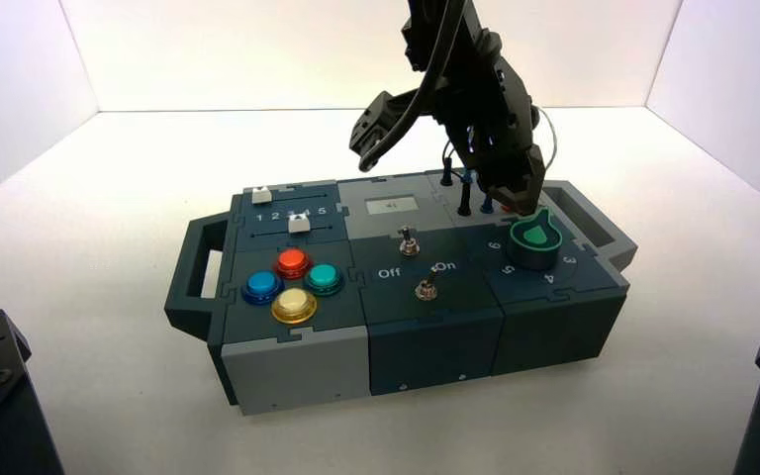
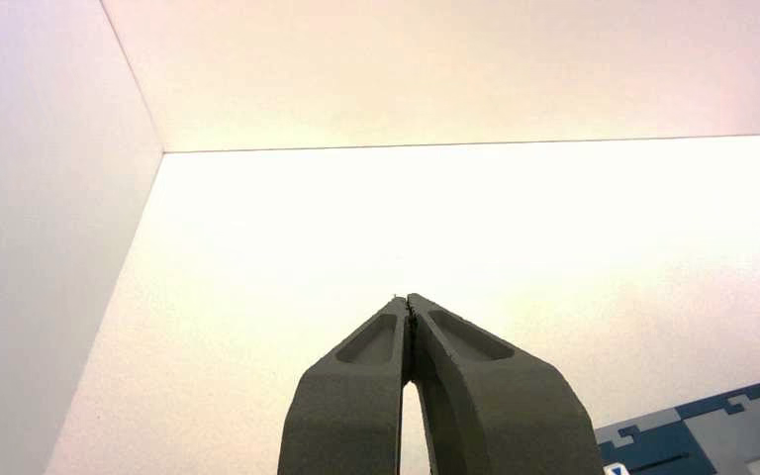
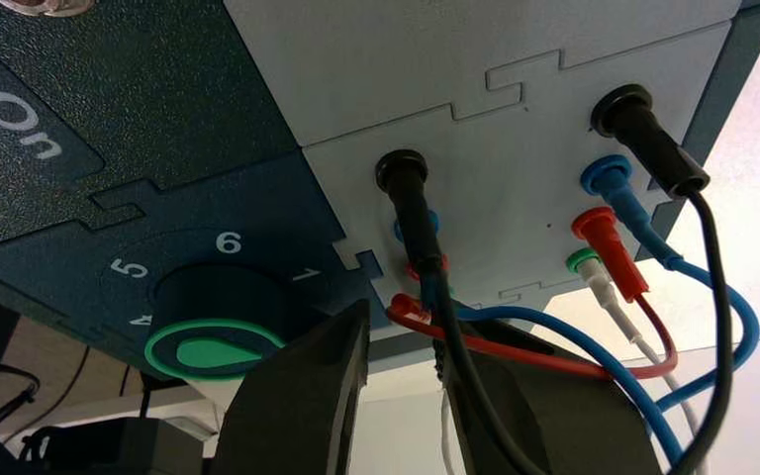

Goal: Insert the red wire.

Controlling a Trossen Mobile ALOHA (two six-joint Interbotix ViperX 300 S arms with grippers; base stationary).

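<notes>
The red wire's loop (image 3: 667, 361) is hanging slack. The red wire should bend along and its seated plug should stay in place when I lift the loose red plug (image 3: 407, 311).
The red wire (image 3: 544, 358) loops beside the box's wire panel. One red plug (image 3: 609, 247) sits in a socket between a blue plug (image 3: 614, 188) and a white plug (image 3: 594, 277). Its other red plug (image 3: 404, 308) hangs loose just short of a red socket (image 3: 418, 269), partly hidden behind a black plug (image 3: 408, 198). My right gripper (image 3: 401, 336) is open, its fingers either side of that loose end without clamping it. In the high view it hovers at the box's far right (image 1: 517, 203). My left gripper (image 2: 411, 302) is shut and empty, facing bare floor.
A green-topped knob (image 3: 213, 351) with numbers round it lies right beside my right fingers (image 1: 536, 237). Black, blue and white wires crowd the panel. Toggle switches (image 1: 410, 242), four coloured buttons (image 1: 292, 282) and sliders (image 1: 299, 224) fill the box's middle and left.
</notes>
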